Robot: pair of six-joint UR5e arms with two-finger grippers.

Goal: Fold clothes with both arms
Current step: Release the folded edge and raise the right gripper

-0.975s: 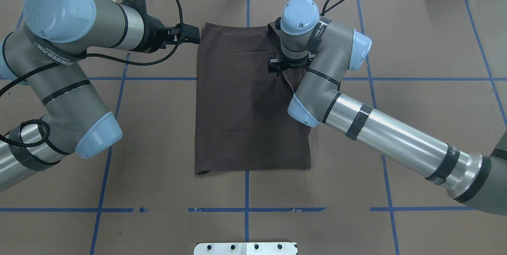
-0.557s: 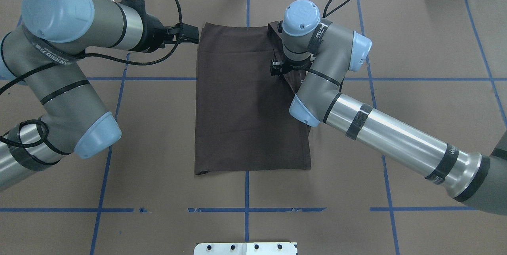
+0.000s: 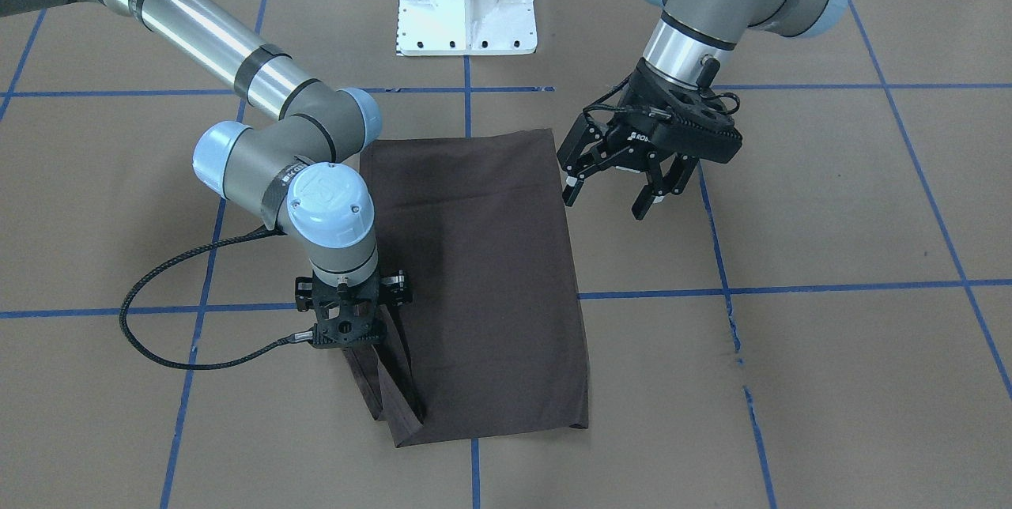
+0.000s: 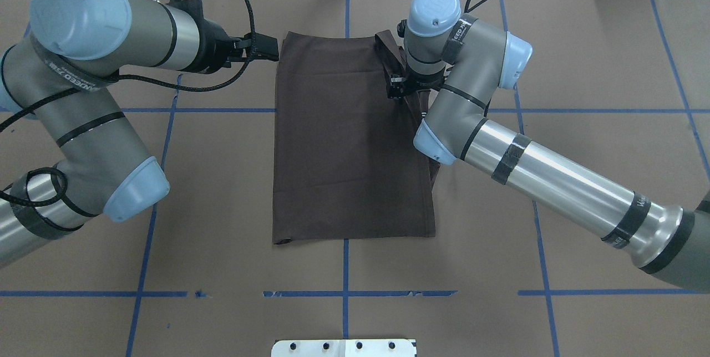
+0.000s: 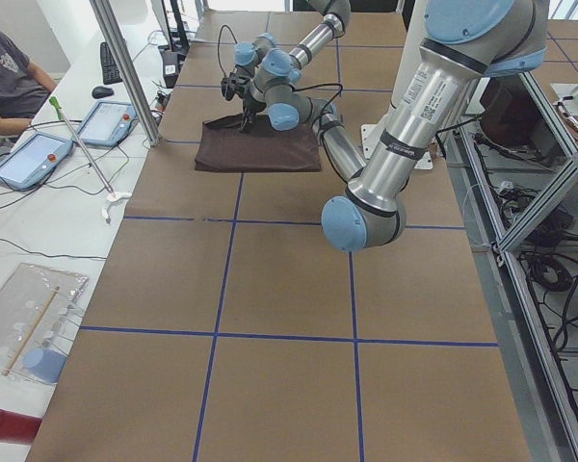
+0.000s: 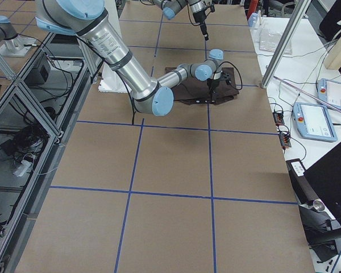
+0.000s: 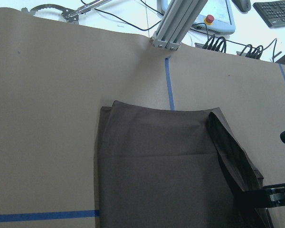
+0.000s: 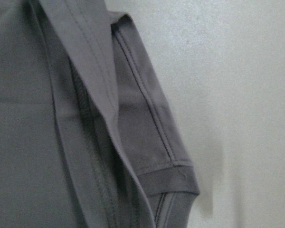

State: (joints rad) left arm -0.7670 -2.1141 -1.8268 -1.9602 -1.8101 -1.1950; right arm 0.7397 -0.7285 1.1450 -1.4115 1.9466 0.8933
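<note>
The side flap goes up in a slanted fold (image 3: 402, 387) inside the lower layer's edge (image 3: 364, 386), so the robot's right gripper should pull the flap back out over that edge and make it flat.
The dark brown T-shirt (image 4: 344, 146) lies folded into a tall rectangle in the middle of the table; it also shows in the front view (image 3: 490, 280). My right gripper (image 3: 348, 344) points down over its far right edge and is closed on a side flap, holding it. The right wrist view shows the flap's hems (image 8: 147, 142) close up, with bare table to the right. My left gripper (image 3: 606, 205) is open and empty, hovering just off the shirt's far left corner (image 4: 266, 47).
The white pedestal base (image 3: 466, 3) stands at the near edge behind the shirt. Blue tape lines (image 4: 344, 293) grid the brown table cover. A metal post (image 7: 175, 23) stands at the far edge. A black cable (image 3: 158, 335) trails from my right wrist.
My right wrist has moved right and toward the far edge, drawing the shirt's right flap along with it. The left arm has barely moved.
</note>
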